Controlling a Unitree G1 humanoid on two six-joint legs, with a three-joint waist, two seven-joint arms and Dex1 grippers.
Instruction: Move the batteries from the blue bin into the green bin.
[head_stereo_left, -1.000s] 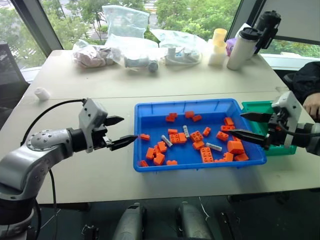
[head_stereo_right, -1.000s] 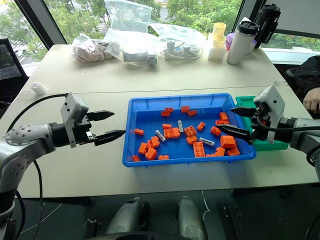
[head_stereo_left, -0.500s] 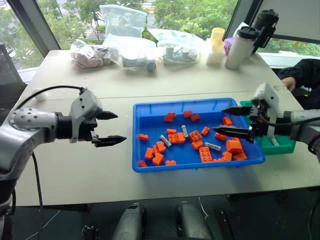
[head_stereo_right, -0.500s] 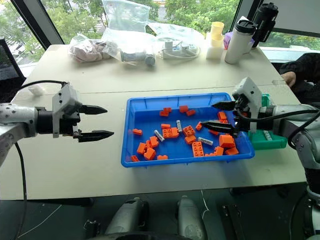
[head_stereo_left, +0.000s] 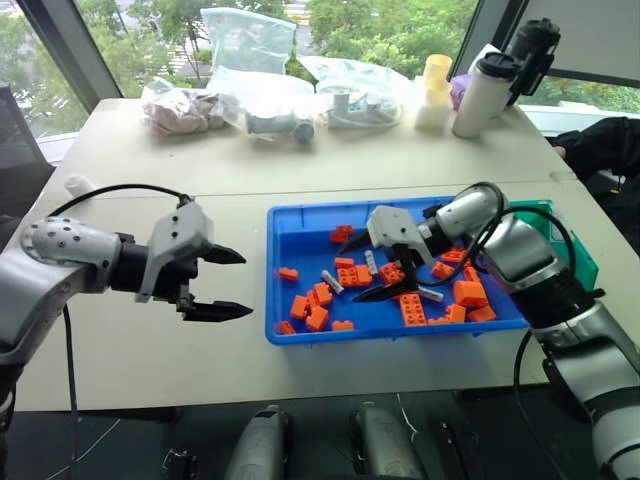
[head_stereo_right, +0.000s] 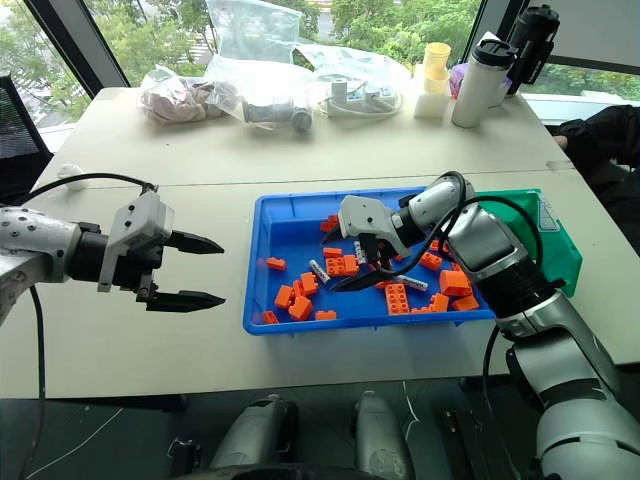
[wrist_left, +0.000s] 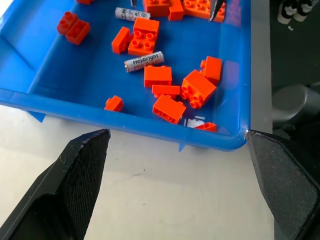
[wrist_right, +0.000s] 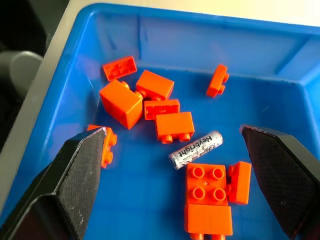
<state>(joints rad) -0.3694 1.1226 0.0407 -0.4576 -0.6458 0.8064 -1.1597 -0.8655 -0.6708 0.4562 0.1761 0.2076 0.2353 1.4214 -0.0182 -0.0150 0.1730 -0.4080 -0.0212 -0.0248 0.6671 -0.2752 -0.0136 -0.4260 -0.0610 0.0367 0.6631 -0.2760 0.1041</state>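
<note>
Both ends of the battery (wrist_right: 196, 150) between my spread fingers are clear of bricks, so my right gripper should continue lowering until it closes on those ends (wrist_right: 217, 138).
The blue bin (head_stereo_left: 300, 222) lies mid-table, holding orange bricks (head_stereo_left: 316, 316) and batteries: two (head_stereo_left: 333, 282) left of centre, one (head_stereo_left: 429, 294) further right. My right gripper (head_stereo_left: 357, 271) hangs open over the bin's left-middle. In its wrist view a battery (wrist_right: 195, 149) lies between the spread fingers, among bricks. My left gripper (head_stereo_left: 240, 285) stands open over the table just left of the bin, pointing at it. Its wrist view shows the bin's rim (wrist_left: 150, 135) and a battery (wrist_left: 144, 61). The green bin (head_stereo_right: 557, 236) stands against the blue bin's right end, partly behind my right arm.
Plastic bags (head_stereo_left: 250, 95), a white tumbler (head_stereo_left: 482, 95), a dark bottle (head_stereo_left: 532, 50) and cups (head_stereo_left: 434, 90) line the table's far side. A small white object (head_stereo_left: 78, 185) sits far left. A person's dark sleeve (head_stereo_left: 612, 148) shows at the right edge.
My right gripper has swung left from beside the green bin across the blue bin to its left-middle, still open. My left gripper has drawn back a little from the bin and turned.
</note>
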